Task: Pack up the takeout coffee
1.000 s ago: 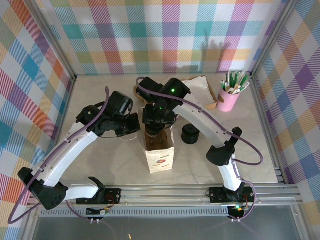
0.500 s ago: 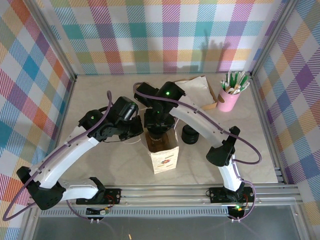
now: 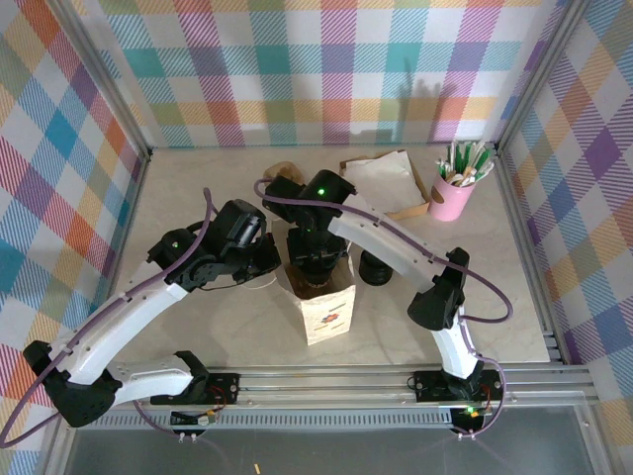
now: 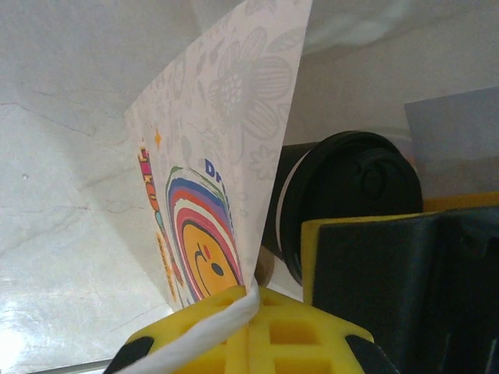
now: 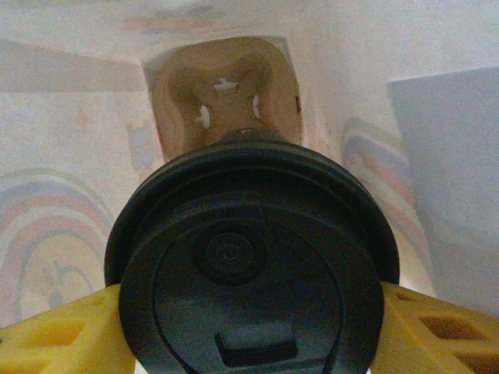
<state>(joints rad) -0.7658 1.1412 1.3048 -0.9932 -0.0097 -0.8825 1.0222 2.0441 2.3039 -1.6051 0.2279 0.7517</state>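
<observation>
The takeout coffee (image 5: 253, 249) is hanging off-centre from the brown cardboard insert. Next, I move my right gripper back a little and line the coffee up with the insert's middle (image 5: 226, 101) before I lower it.
The takeout coffee shows in the right wrist view as a round black lid (image 5: 253, 265), and my right gripper (image 5: 253, 331) is shut on it with a yellow finger (image 5: 54, 335) on either side. It hangs inside the white printed paper bag (image 3: 328, 315), above a brown cardboard insert (image 5: 226, 93) at the bag's bottom. From above, my right gripper (image 3: 315, 265) sits in the bag's mouth. My left gripper (image 4: 253, 294) is shut on the bag's white cord handle (image 4: 210, 331) at the bag's left side (image 3: 269, 269). The left wrist view catches the lid (image 4: 351, 195) behind the bag wall (image 4: 226, 156).
A squat stack of black lids (image 3: 376, 265) stands just right of the bag. A brown tray of paper goods (image 3: 391, 178) and a pink cup of sticks (image 3: 453, 193) are at the back right. A tan cup carrier lies behind the arms.
My right gripper has gone down into the bag's mouth with the coffee. The left gripper has kept hold of the handle and shifted slightly with the bag.
</observation>
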